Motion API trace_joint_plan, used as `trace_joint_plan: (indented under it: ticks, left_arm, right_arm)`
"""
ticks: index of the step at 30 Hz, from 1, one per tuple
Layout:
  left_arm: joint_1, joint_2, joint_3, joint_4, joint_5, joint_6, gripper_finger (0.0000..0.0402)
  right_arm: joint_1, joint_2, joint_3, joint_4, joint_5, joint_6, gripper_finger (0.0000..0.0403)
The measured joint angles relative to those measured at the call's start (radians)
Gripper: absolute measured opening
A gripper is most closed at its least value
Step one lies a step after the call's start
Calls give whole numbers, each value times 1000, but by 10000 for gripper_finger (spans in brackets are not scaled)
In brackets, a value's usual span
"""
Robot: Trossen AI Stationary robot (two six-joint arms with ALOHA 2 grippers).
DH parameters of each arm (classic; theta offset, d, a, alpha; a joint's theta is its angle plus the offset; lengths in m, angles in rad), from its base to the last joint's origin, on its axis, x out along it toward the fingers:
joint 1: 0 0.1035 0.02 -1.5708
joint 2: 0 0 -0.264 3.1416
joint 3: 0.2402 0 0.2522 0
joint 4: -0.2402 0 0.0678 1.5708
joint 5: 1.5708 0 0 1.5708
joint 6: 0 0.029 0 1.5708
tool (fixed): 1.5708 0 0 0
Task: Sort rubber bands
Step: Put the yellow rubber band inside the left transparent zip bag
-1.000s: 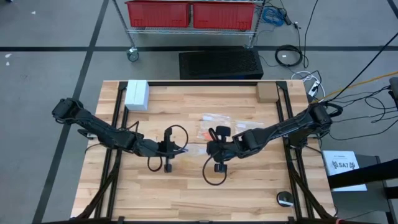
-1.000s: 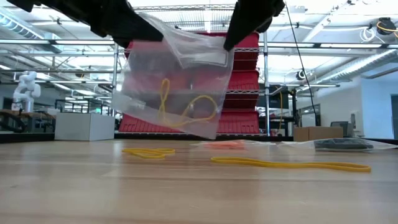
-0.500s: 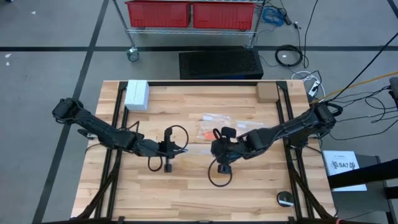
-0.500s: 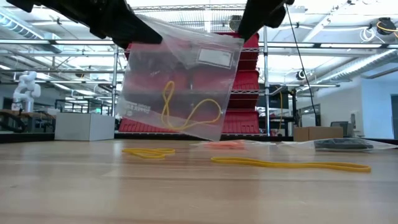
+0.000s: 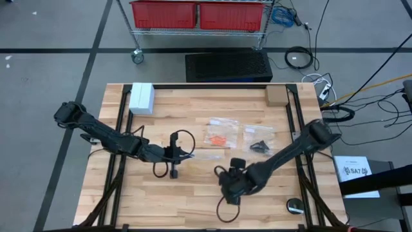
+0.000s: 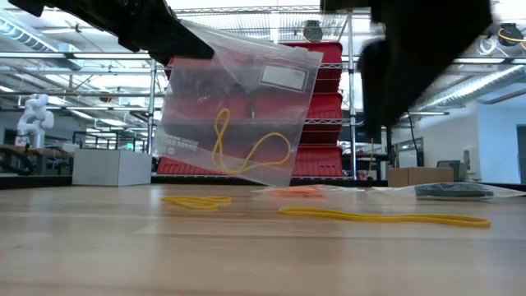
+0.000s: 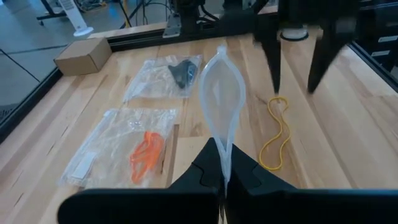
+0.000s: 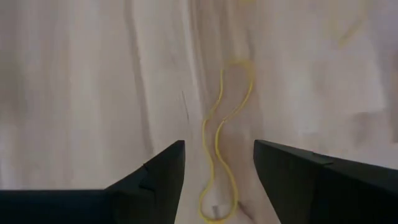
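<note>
Both parts of the long yellow point(image 8: 212, 146) rubber band are between the right gripper's open fingers, so the right gripper keeps going down until its fingers reach the wood point(image 6: 362, 219), and then close.
My left gripper point(image 5: 188, 154) is shut on a clear plastic bag point(image 6: 238, 115) that hangs over the table's middle with one yellow rubber band point(image 6: 246, 148) inside. The bag's mouth point(image 7: 221, 93) gapes open. My right gripper point(image 8: 217, 180) stands open nearer the table's front edge, its fingers on either side above a long yellow rubber band point(image 8: 224, 124) that lies flat on the wood. Another yellow band point(image 6: 197, 201) lies on the table below the bag. My left gripper pinches one end of the bag's mouth rim point(image 7: 222, 152) between its two fingers, coming level from the table's left side. The bag hangs tilted below this corner point(image 6: 185, 37), clear of the table, with its mouth spread open.
Two flat clear bags lie beyond the middle, one with orange bands point(image 5: 219, 137) and one with black bands point(image 5: 259, 145). A white box point(image 5: 141, 98) and a cardboard box point(image 5: 275, 95) stand at the far corners. A round black object point(image 5: 295, 206) sits at the near right.
My right gripper has opened and let go of the bag's upper right corner, then moved toward the table's near edge to stand over the long yellow band. The bag stays up, held by my left gripper alone, its freed corner settled a little.
</note>
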Motion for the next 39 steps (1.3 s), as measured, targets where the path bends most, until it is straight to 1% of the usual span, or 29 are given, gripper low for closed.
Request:
trace_joint_plan:
  ticks: [4, 7, 11, 17, 19, 21, 23, 26, 27, 28, 32, 37, 39]
  left_arm:
    - [0, 0, 0, 2, 0, 2, 0]
    - [0, 0, 0, 3, 0, 18, 0]
    - [0, 0, 0, 4, 0, 21, 0]
    - [1, 0, 0, 3, 0, 25, 0]
    - [1, 0, 0, 2, 0, 21, 0]
    - [1, 0, 0, 2, 0, 20, 0]
    - [1, 0, 0, 2, 0, 20, 0]
    - [1, 0, 0, 2, 0, 19, 0]
    - [1, 0, 0, 2, 0, 19, 0]
    - [1, 0, 0, 2, 0, 19, 0]
    - [1, 0, 0, 3, -3, 20, 0]
    - [1, 0, 0, 3, -10, 21, 0]
    - [1, 0, 0, 3, -10, 20, 0]
  right_arm:
    - [-1, 129, -3, 20, -23, 33, 185]
    - [-15, 189, -3, 44, -25, 33, 185]
    - [-34, 214, -3, 61, -42, 37, 185]
    - [-41, 243, -1, 135, -86, 22, 180]
    - [-41, 263, 3, 135, -86, 19, 167]
    - [-42, 289, 6, 127, -86, 14, 142]
    - [-44, 302, 8, 126, -88, 12, 106]
    - [-45, 307, 8, 129, -87, -9, 34]
    - [-46, 303, 7, 129, -84, -20, 18]
    - [-46, 300, 5, 129, -82, -33, 11]
    - [-46, 265, 21, 125, -89, -66, 3]
    - [-33, 223, 77, 123, -54, -131, 0]
    - [-30, 207, 107, 133, -25, -158, 0]
